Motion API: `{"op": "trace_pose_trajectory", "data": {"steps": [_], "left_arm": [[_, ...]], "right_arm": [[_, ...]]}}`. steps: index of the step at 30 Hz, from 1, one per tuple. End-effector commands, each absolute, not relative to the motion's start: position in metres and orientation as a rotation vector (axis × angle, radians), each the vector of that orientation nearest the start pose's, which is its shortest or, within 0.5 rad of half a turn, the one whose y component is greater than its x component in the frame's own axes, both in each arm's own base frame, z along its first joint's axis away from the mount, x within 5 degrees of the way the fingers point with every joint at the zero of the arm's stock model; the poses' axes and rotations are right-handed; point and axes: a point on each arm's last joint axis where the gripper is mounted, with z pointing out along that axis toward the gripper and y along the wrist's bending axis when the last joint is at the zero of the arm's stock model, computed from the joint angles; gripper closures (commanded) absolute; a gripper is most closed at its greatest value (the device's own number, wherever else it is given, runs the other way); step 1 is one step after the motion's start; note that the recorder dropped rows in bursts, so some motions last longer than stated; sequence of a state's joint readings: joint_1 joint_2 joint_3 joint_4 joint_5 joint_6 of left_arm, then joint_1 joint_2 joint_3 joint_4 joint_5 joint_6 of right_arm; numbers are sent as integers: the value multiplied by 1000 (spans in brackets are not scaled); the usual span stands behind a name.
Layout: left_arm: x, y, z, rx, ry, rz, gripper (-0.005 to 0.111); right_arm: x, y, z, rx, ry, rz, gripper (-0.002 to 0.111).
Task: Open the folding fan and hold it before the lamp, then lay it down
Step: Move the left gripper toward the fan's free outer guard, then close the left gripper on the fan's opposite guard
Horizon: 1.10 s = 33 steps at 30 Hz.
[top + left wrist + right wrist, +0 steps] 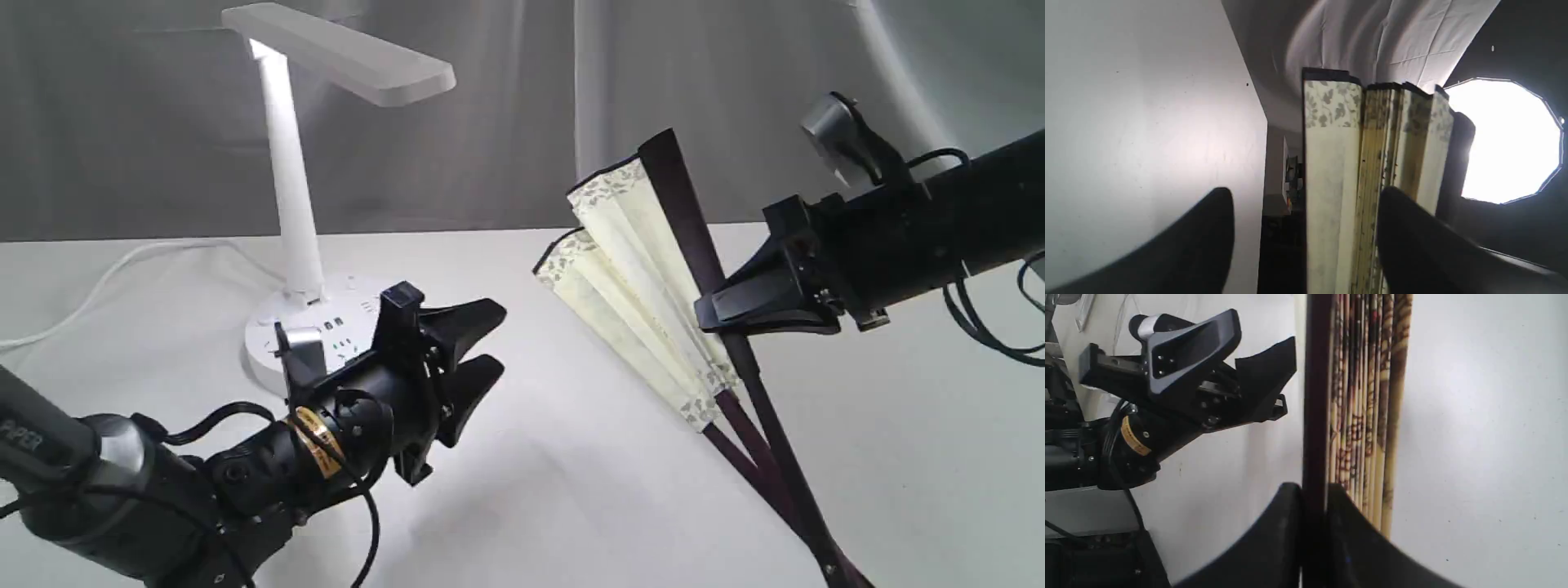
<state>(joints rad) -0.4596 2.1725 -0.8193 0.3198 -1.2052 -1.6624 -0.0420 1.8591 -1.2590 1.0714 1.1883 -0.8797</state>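
Note:
The fan's free edge (589, 322) is in line with my left gripper's open fingers, so I should keep going toward the outer pleat (588, 292) until the fingers straddle it.
The folding fan (629, 269) is partly spread and held tilted above the white table, its cream pleats and grey floral border up and its rib end low at the view's bottom right. My right gripper (722, 314) is shut on the fan's dark maroon guard (1312, 416), which is pinched between its black fingers (1278, 539). My left gripper (494, 336) stands open and empty to the left of the fan, a gap away. In the left wrist view the fan's pleats (1331, 183) show edge-on beyond the spread fingers (1200, 245). The white lamp (290, 180) stands at the back left.
The lamp's round base (269, 343) with sockets sits just behind my left gripper, and its white cord (106, 278) trails off to the left. A grey curtain (735, 98) hangs behind the table. A bright studio light (1506, 139) shines past the fan.

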Motion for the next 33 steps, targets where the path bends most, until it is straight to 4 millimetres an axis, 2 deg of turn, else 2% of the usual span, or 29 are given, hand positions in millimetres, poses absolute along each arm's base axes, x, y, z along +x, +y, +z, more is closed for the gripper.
{"op": "trace_pose_trajectory", "data": {"steps": [1, 15, 26, 29, 33], "left_arm": [[327, -195, 89, -811, 1811, -1730, 53], [350, -209, 75, -789, 1797, -1777, 53], [372, -232, 77, -637, 1813, -1901, 53], [376, -236, 81, -655, 1799, -1948, 53], [381, -242, 88, -597, 1789, -1971, 53]], "right_arm": [[357, 58, 231, -427, 2483, 1255, 108], [358, 58, 231, -405, 2491, 1256, 108], [358, 58, 231, -395, 2495, 1260, 108], [358, 58, 231, -391, 2497, 1261, 108], [358, 58, 231, -384, 2500, 1263, 108]]}}
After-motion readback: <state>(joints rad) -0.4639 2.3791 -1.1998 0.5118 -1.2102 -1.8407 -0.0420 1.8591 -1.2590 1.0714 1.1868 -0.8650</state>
